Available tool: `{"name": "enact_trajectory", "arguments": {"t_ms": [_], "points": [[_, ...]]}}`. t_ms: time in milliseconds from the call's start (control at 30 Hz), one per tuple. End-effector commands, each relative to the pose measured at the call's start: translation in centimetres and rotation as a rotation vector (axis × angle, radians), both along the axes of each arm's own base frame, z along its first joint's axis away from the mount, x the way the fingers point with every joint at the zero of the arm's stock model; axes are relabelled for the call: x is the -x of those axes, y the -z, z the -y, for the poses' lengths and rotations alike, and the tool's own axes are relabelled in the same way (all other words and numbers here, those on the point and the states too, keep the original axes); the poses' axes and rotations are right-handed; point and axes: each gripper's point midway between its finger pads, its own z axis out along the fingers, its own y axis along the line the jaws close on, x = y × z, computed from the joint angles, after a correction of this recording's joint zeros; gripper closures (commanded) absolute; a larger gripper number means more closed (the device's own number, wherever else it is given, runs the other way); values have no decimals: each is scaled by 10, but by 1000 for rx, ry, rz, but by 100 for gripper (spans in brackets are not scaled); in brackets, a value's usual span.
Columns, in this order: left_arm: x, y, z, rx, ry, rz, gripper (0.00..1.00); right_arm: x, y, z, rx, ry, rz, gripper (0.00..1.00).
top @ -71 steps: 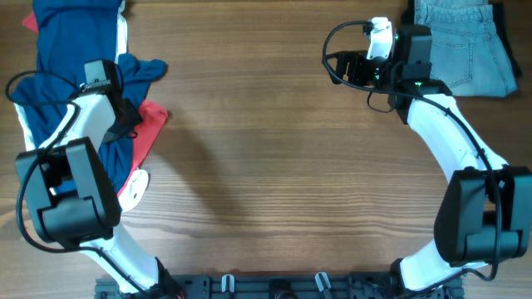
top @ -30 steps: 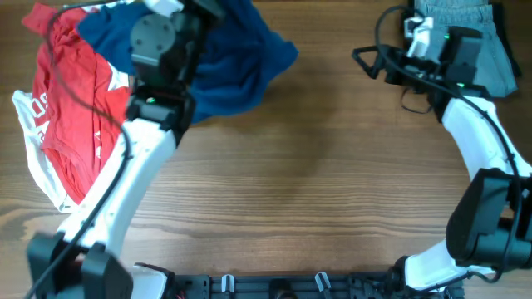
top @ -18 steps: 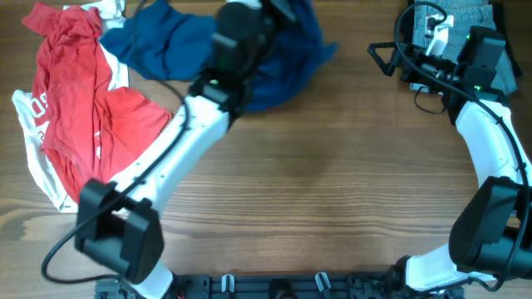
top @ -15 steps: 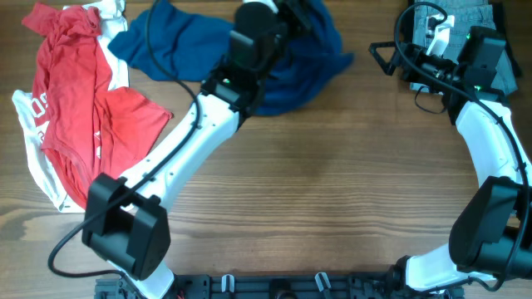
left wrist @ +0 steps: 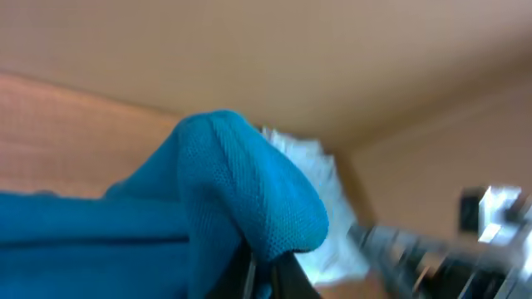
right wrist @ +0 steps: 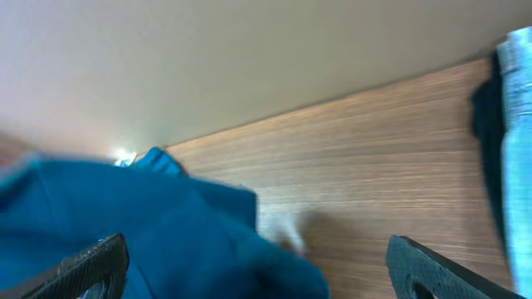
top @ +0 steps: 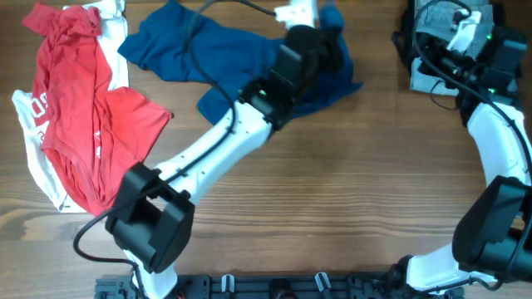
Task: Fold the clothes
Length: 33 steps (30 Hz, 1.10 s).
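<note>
The dark blue shirt has my left gripper reaching across it to its bunched end [top: 334, 81], so next my right gripper grabs that end and pulls the shirt out.
The dark blue shirt [top: 208, 58] lies stretched along the table's far edge, bunched at its right end. My left gripper [top: 332, 56] sits over that bunched end. In the left wrist view a fold of the shirt [left wrist: 241, 191] bulges over the left gripper [left wrist: 268, 278], whose narrow jaws are shut on the cloth. My right gripper [top: 405, 50] hangs at the far right, a short way from the shirt's right edge. The right wrist view shows the right gripper [right wrist: 258, 270] wide open with nothing held, and the blurred shirt [right wrist: 150, 232] lying beyond its fingers.
A red shirt with white print [top: 75, 108] lies crumpled at the far left. Light blue jeans [top: 428, 79] sit at the far right corner under the right arm, and their edge [right wrist: 519, 149] shows in the right wrist view. My left arm [top: 216, 149] crosses the table diagonally.
My left arm has swept to the right along the far edge, dragging the blue shirt off the red one and stretching it out. The right gripper has drawn back slightly to the right.
</note>
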Motion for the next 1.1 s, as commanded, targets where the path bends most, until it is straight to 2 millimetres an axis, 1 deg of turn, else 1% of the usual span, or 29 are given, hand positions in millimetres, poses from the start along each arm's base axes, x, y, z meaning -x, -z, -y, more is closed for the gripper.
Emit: {"name": "enact_trajectory", "arguments": {"t_ms": [0, 33, 67, 100, 167, 233, 300, 367, 467, 500, 567, 700, 733, 767, 900, 1000, 1067], "points": [[5, -3, 1, -179, 13, 93, 61, 2, -19, 2, 14, -3, 40, 0], [4, -1, -4, -194, 2, 85, 39, 3, -20, 2, 17, 0, 36, 0], [3, 0, -11, -209, -13, 71, 24, 4, -20, 2, 22, -1, 36, 0], [1, 0, -20, -219, -25, 58, 0, 6, -20, 3, 25, 0, 31, 0], [-5, -5, -44, -234, -61, 38, 0, 8, -20, 3, 24, 4, 21, 0], [-13, -13, -74, -243, -111, 22, 0, 10, -19, 2, 19, 3, 7, 0], [-21, -19, -110, -258, -172, -4, 0, 14, -14, -3, 8, -10, -21, 0], [-27, -19, -151, -281, -238, -48, 0, 20, -6, -11, 7, -33, -59, 0], [-28, -5, -215, -337, -335, -158, 0, 28, 7, -37, 37, -106, -107, 0], [-25, 5, -237, -362, -369, -214, 0, 31, 14, -52, 55, -124, -139, 0], [-18, 24, -271, -403, -414, -314, 0, 34, 26, -69, 97, -124, -188, 0], [1, 49, -312, -447, -472, -464, 0, 45, 52, -93, 201, -97, -308, 0], [6, 53, -319, -455, -481, -492, 0, 51, 61, -97, 223, -62, -364, 0], [10, 57, -324, -464, -487, -519, 0, 54, 67, -97, 236, -31, -400, 0], [24, 68, -336, -492, -493, -594, 0, 78, 97, -86, 275, 149, -599, 0], [27, 71, -337, -499, -492, -611, 1, 89, 109, -85, 278, 144, -647, 1], [27, 72, -337, -500, -491, -614, 0, 94, 114, -87, 275, 133, -662, 5]]}}
